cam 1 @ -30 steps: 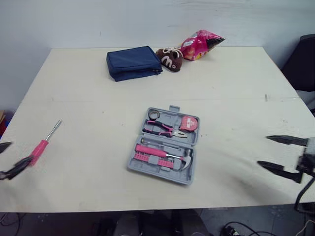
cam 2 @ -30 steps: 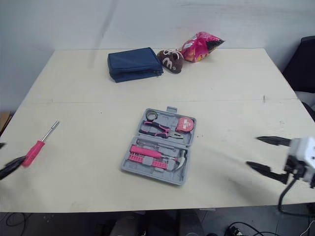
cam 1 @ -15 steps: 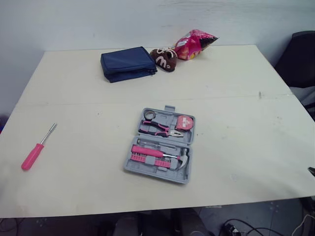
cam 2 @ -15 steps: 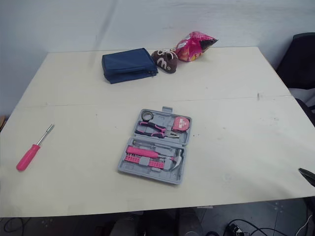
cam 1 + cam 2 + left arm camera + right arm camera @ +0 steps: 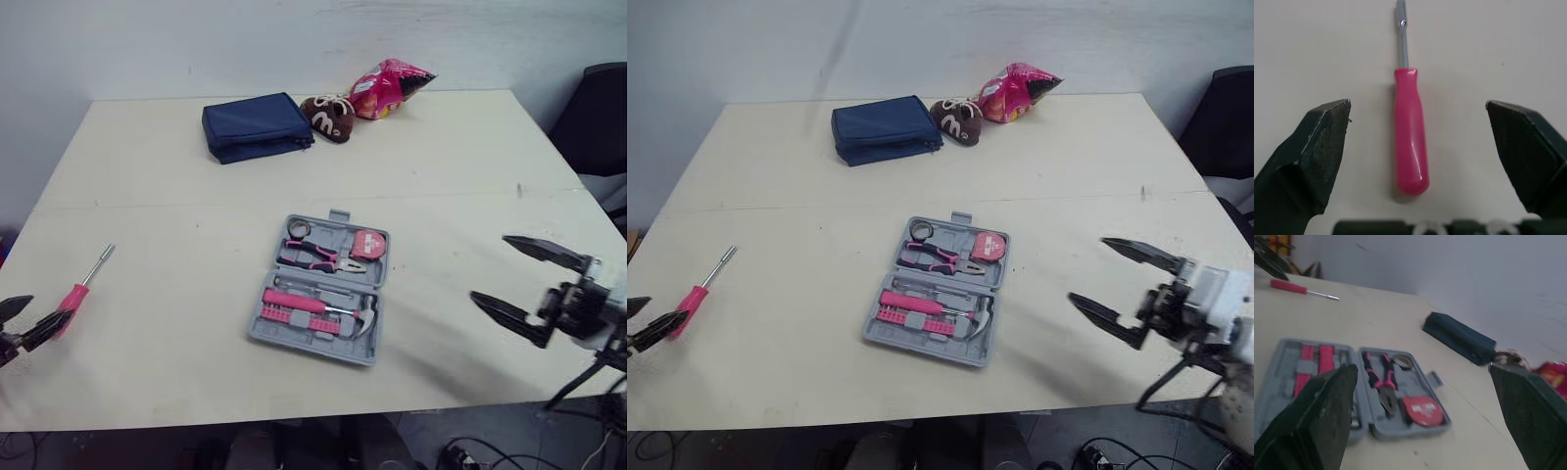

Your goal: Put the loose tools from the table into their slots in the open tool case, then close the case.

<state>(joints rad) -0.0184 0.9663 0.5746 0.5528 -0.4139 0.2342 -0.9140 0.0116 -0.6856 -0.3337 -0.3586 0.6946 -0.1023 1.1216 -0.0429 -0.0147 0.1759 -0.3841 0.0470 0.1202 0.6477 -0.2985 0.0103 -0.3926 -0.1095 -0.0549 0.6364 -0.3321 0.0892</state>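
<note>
An empty groove lies next to the pink bits, so I expect the screwdriver to sit low enough for the case to shut when the robot lowers the screwdriver in.
A pink-handled screwdriver lies loose on the table's left side, its metal shaft pointing away from me. My left gripper hovers just behind the handle's butt, open. In the left wrist view the handle lies between the spread fingers, untouched. The grey tool case lies open at the table's middle, holding pliers, a tape measure, a hammer and pink bits. My right gripper hangs open to the right of the case, holding nothing and pointing toward it.
At the far edge lie a navy pouch, a brown plush toy and a pink snack bag. A black chair stands past the table's right side.
Both grippers were out of the head views half a second ago, but for the right one's tip, and are back in them. The right one is closer to the case than a second ago. The tools have not moved.
</note>
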